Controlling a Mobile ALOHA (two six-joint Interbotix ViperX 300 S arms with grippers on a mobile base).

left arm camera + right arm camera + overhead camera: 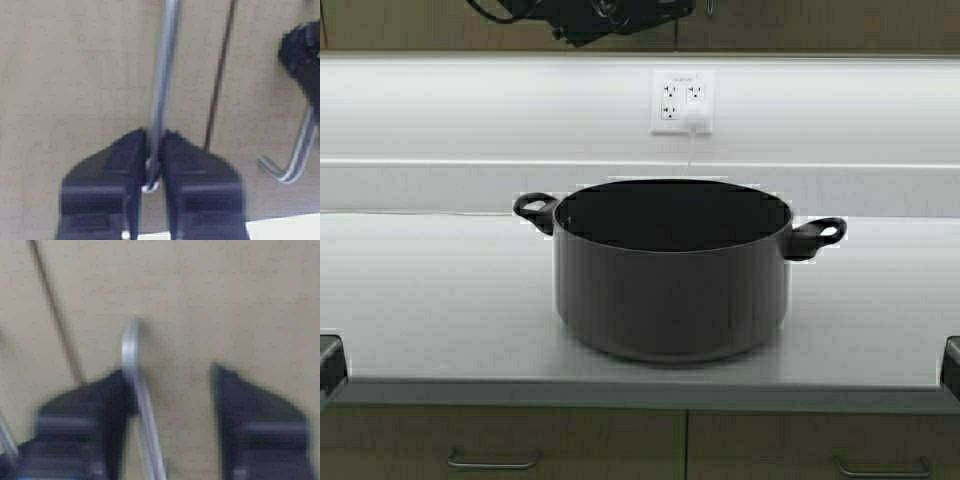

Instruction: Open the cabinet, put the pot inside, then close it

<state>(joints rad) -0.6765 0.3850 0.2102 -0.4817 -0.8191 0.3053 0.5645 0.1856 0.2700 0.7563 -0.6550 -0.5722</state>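
Observation:
I expect the cabinet door (820, 28) to swing outward on its far edge when I pull, because the metal pull is close to the door seam (676, 37).
The dark grey pot (670, 275) stands upright on the counter, both loop handles showing. The tan cabinet (820, 25) shows only as a strip above, with the left arm a dark mass (610, 15) against it. In the left wrist view my left gripper (156, 137) is shut on a slim vertical metal pull (167, 60) on the closed door (75, 75), beside the door seam (222, 75). In the right wrist view my right gripper (170, 370) is open around the other pull (131, 345), which lies against one finger. The cabinet's inside is hidden.
The grey countertop (420, 300) runs the full width, with a wall outlet (682, 100) behind the pot. Tan drawers with bar pulls (495, 460) sit below the counter edge. Dark objects (330, 360) stand at both side edges of the counter.

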